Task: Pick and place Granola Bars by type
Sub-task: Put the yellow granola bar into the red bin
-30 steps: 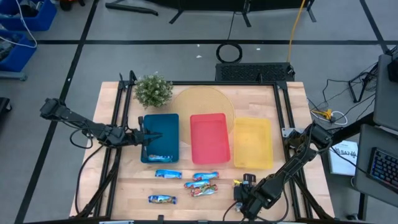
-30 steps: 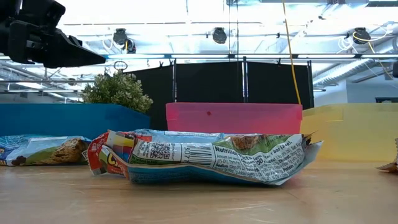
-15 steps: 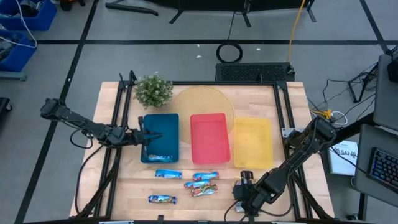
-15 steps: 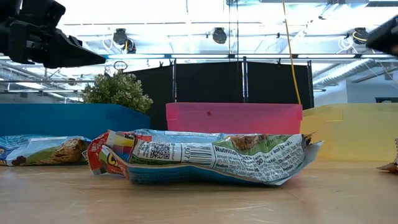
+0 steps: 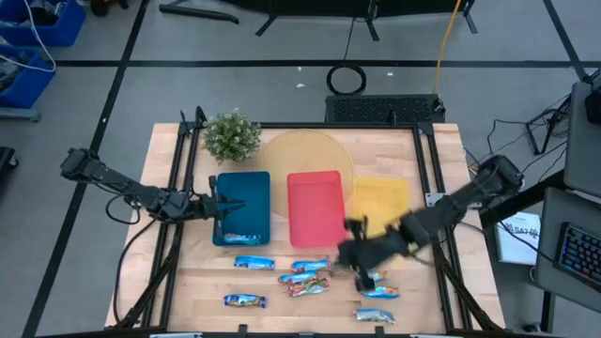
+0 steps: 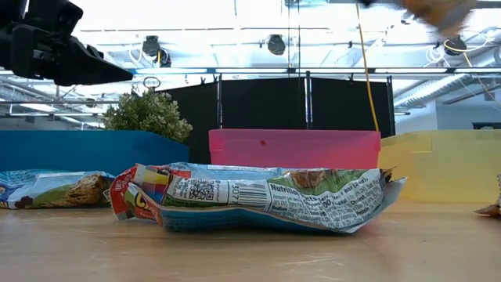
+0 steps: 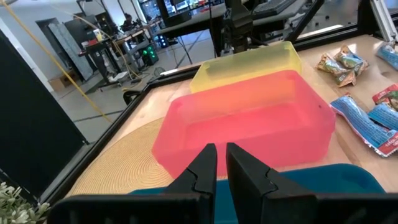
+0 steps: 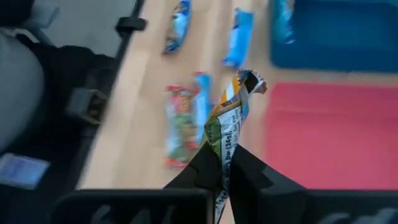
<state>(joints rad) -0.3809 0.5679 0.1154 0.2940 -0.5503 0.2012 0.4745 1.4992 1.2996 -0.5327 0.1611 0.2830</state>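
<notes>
The robot's right gripper keeps going over the tray's middle [image 5: 315, 208] and lets go there, as the green-tan bar [image 8: 229, 121] is clear of the bars below and the red tray is empty.
Several blue-and-white foil granola bars lie flat on the near half of the table: a cluster [image 5: 302, 279] in the middle, two left of it and three near the right [image 5: 378, 292]. Another bar [image 5: 240, 238] rests in the blue tray [image 5: 246, 192]. My right gripper [image 5: 352, 249] hovers blurred in front of the red tray [image 5: 315, 207], shut on a green-tan bar [image 8: 231, 121]. My left gripper [image 5: 218, 207] hangs slightly open over the blue tray's left edge, touching nothing. In the low view a bar [image 6: 258, 196] fills the foreground. My right gripper pinches one end [image 8: 222, 163] of the green-tan bar between its two fingers. The bar's length runs out past the fingertips [image 8: 205, 163] to its crimped free end [image 8: 250, 81]. It is lifted clear above the table, in front of the red tray.
A yellow tray [image 5: 382, 214] stands right of the red one. A small potted plant [image 5: 231, 136] and a round woven mat [image 5: 305, 155] sit at the far side. Bare wood lies along the near left part of the table.
My right gripper has swept fast from the table's near right corner toward the left and far side, rising in front of the red tray with the bar in its fingers. Two bars near the right, covered by the arm before, now show.
</notes>
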